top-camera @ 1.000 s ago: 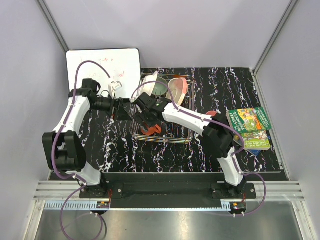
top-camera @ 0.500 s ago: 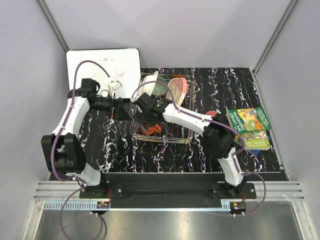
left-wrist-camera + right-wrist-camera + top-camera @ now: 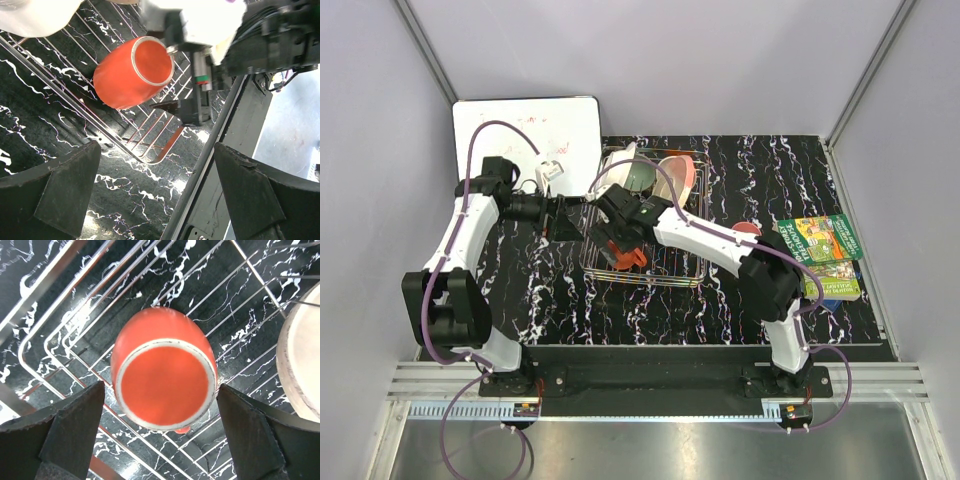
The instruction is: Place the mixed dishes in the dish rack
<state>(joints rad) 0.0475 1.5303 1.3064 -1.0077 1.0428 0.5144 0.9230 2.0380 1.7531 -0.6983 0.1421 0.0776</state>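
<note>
The orange mug (image 3: 628,257) is resting free in the dish rack, so my right gripper should go next to the reddish-pink cup (image 3: 747,228) beside the rack and close there.
The orange mug (image 3: 162,385) stands upside down on the floor of the dish rack (image 3: 665,268), near the front left corner, base toward my right wrist camera. It also shows in the top view (image 3: 624,256) and the left wrist view (image 3: 132,72). My right gripper (image 3: 161,410) is open, a finger on each side of the mug with gaps between. My left gripper (image 3: 160,200) is open and empty over the table just left of the rack. A white plate (image 3: 623,163), a mint green bowl (image 3: 642,178) and the pink-and-cream plate (image 3: 676,180) stand at the rack's back.
A whiteboard (image 3: 525,130) lies at the back left. A green book (image 3: 820,250) lies at the right. A small reddish-pink thing (image 3: 746,229) sits right of the rack, partly hidden by the right arm. The two arms are close together at the rack's left side.
My right gripper has shifted slightly right and back from the orange mug, which now shows more fully in the rack. The left arm has hardly moved.
</note>
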